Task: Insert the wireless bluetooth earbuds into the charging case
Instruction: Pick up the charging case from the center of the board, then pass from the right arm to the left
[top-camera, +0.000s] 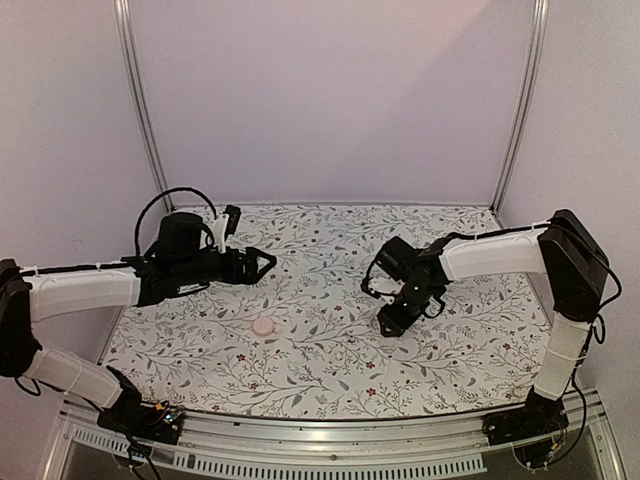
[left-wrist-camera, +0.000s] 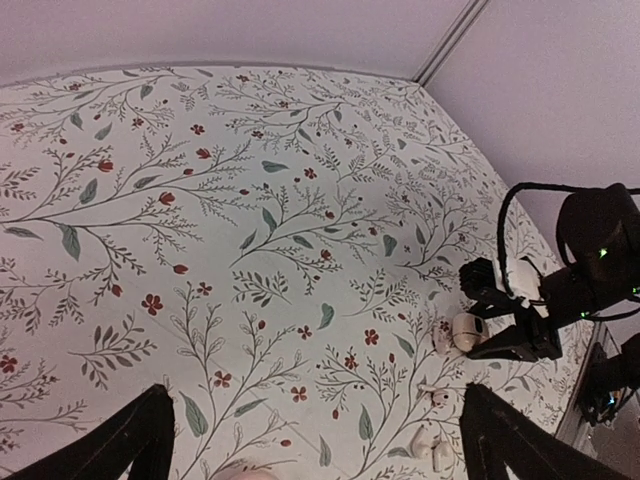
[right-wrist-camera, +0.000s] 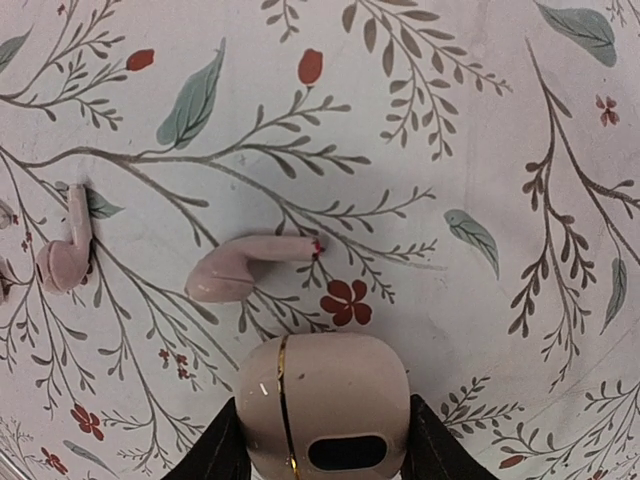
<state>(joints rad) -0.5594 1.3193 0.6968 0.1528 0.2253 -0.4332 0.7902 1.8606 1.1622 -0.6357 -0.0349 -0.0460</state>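
Observation:
I should keep moving my open left gripper toward the charging case (right-wrist-camera: 325, 392) and close on its loose end (right-wrist-camera: 335, 347), because the case sticks out past my right gripper's fingers.
The charging case (right-wrist-camera: 325, 405), a pale pink pebble with a gold seam and a dark oval spot, sits between my right gripper's (right-wrist-camera: 327, 452) black fingers, which press on both its sides. It rests low over the floral table. One pink stemmed earbud (right-wrist-camera: 250, 266) lies on the cloth just beyond the case, and another earbud (right-wrist-camera: 64, 256) lies further left. From the left wrist view the case (left-wrist-camera: 468, 331) shows in the right gripper, with small earbuds (left-wrist-camera: 437, 397) nearby. My left gripper (top-camera: 262, 264) hovers open and holds nothing, well left of them.
A round pale pink lump (top-camera: 263, 326) lies on the floral tablecloth (top-camera: 330, 370) below the left gripper. Metal posts (top-camera: 140, 110) and pale walls close in the back and sides. A rail (top-camera: 320, 440) runs along the near edge.

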